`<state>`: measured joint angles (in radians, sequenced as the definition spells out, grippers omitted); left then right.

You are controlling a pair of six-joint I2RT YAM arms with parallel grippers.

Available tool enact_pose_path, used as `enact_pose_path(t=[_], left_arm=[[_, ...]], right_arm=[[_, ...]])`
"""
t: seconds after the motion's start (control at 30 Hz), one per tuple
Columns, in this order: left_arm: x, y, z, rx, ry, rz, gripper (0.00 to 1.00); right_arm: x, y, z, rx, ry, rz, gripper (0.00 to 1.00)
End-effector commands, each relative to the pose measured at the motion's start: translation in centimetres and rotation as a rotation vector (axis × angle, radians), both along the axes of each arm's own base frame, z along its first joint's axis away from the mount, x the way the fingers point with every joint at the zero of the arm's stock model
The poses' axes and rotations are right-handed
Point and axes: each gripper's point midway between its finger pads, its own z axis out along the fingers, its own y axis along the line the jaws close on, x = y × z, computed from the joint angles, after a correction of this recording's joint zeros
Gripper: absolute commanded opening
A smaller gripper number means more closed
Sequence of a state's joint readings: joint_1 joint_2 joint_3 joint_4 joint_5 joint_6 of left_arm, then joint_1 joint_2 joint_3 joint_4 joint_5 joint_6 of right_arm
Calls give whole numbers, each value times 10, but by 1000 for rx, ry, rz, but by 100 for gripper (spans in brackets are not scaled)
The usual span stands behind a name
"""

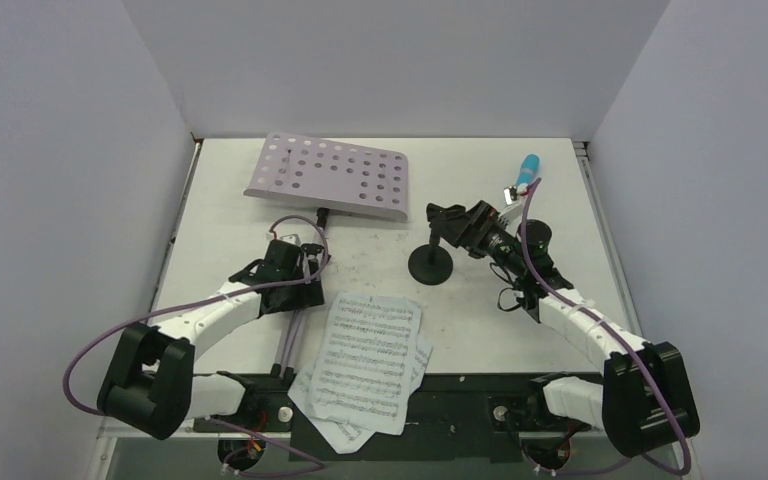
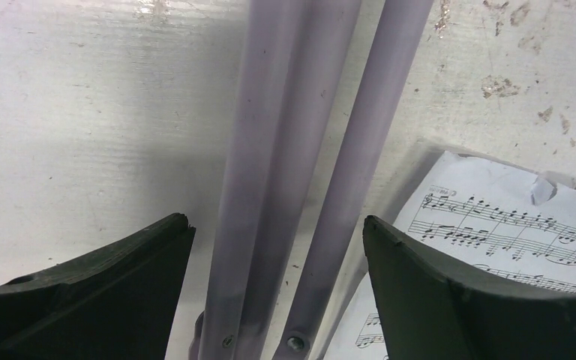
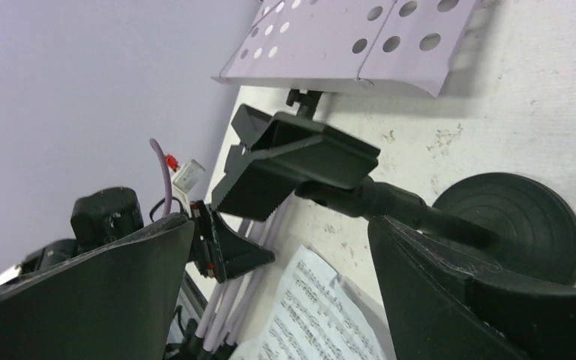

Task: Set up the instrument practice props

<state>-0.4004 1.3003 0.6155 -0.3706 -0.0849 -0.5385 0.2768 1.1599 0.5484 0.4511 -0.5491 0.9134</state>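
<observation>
My right gripper is blocked on its way to the music stand by the black mic stand (image 1: 430, 264), so my right gripper should take the mic stand by the holder at its top and move it aside first.
The lilac music stand lies flat on the table, its perforated desk (image 1: 330, 178) (image 3: 360, 34) at the back and its folded legs (image 1: 290, 335) (image 2: 285, 150) running toward me. My left gripper (image 1: 295, 283) (image 2: 277, 225) is open, one finger on each side of those legs. White sheet-music pages (image 1: 365, 360) (image 2: 510, 225) (image 3: 322, 315) lie beside the legs. The black mic stand stands upright on its round base (image 1: 430, 268) (image 3: 517, 217), with its clip (image 3: 292, 161) on top. My right gripper (image 1: 457, 228) (image 3: 279, 225) is open beside the stand's post. The turquoise microphone (image 1: 528, 172) lies at the back right.
Grey walls enclose the table on three sides. A purple cable (image 1: 305, 225) loops over the left wrist near the music stand's neck. Both arm bases and a black rail (image 1: 440, 400) sit along the near edge, partly under the pages.
</observation>
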Motion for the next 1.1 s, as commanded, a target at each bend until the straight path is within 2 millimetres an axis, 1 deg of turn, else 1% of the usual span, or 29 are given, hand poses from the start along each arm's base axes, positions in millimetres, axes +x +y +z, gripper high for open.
enact_pose_path(t=[0.0, 0.03, 0.13, 0.27, 0.37, 0.4, 0.53, 0.7, 0.8, 0.87, 1.07], left_arm=[[7, 2, 14, -8, -92, 11, 84], [8, 2, 16, -10, -101, 12, 84], [7, 2, 18, -15, -112, 12, 84], [8, 1, 17, -21, -117, 10, 84], [7, 0, 16, -24, -113, 4, 84], [7, 0, 15, -23, -110, 3, 84], [8, 0, 14, -27, -113, 7, 84], [8, 0, 13, -24, -108, 7, 85], [8, 1, 13, -27, -111, 11, 85], [8, 1, 13, -27, -116, 14, 85], [8, 1, 15, -41, -134, 18, 85]], right_arm=[[22, 5, 51, 150, -117, -32, 90], [25, 5, 53, 166, -115, -35, 90], [35, 2, 51, 191, -82, -66, 90], [47, -12, 43, 220, -42, -124, 93], [51, -22, 46, 259, -50, -136, 98], [54, -25, 46, 269, -43, -142, 98], [59, -25, 41, 283, -5, -131, 89], [58, -9, 38, 314, 35, -76, 83], [57, -2, 40, 338, 41, -48, 74], [57, -1, 40, 348, 47, -42, 66], [54, -2, 40, 351, 53, -44, 28]])
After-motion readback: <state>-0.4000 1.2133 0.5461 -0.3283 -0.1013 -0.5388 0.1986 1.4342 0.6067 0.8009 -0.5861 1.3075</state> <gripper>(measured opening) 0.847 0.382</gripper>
